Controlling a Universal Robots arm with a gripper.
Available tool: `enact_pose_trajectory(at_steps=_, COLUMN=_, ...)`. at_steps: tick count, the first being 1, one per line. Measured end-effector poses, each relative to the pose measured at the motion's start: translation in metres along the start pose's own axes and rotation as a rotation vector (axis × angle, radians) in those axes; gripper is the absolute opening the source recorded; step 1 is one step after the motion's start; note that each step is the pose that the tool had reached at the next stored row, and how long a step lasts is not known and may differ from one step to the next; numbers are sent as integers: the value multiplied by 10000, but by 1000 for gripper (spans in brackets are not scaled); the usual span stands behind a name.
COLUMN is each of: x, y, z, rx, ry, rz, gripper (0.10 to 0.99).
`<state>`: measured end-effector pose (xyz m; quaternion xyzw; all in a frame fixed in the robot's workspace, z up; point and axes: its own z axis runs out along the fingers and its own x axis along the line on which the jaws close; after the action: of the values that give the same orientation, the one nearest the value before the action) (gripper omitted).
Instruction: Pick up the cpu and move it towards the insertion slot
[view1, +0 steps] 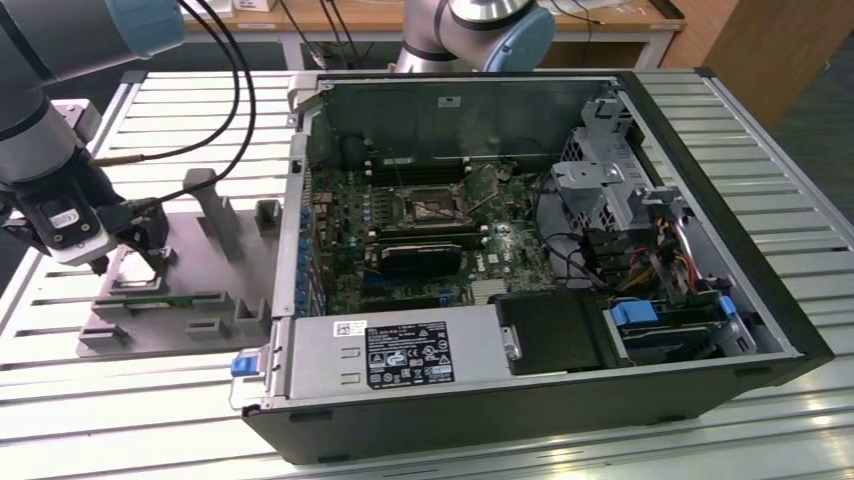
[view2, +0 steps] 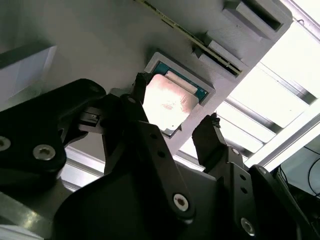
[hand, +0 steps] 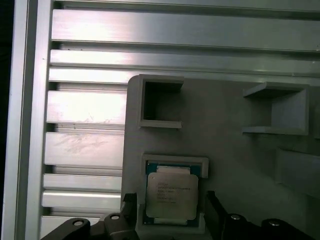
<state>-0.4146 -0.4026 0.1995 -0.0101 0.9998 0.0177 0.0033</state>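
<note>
The raised pocket has open gaps at its sides, so when my gripper lifts, the cpu will come free and leave the fixture plate where it is.
The cpu, a small square chip with a silvery top, lies flat in a raised pocket of the grey fixture plate. In both wrist views my gripper hangs just above it, open. One dark fingertip stands on each side of the pocket, clear of the chip. In the exterior view my gripper is over the fixture plate at the exterior view's left. The insertion slot, a square metal-framed socket, sits on the green motherboard inside the open computer case.
The open case lies on a slatted metal table, to the exterior view's right of the fixture. Upright grey blocks rise from the plate. Black cables trail from my arm. My arm's base stands at the back.
</note>
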Motion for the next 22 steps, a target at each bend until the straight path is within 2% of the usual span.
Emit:
enact_pose_trajectory(at_steps=7, x=0, y=4, z=34, rx=1, ry=-31, rz=533, gripper=647)
enact_pose_trajectory(at_steps=13, x=0, y=11, z=70, rx=2, ry=-49, rz=555, gripper=647)
enact_pose_trajectory(at_steps=22, x=-2, y=65, z=114, rx=1, ry=-50, rz=553, gripper=647)
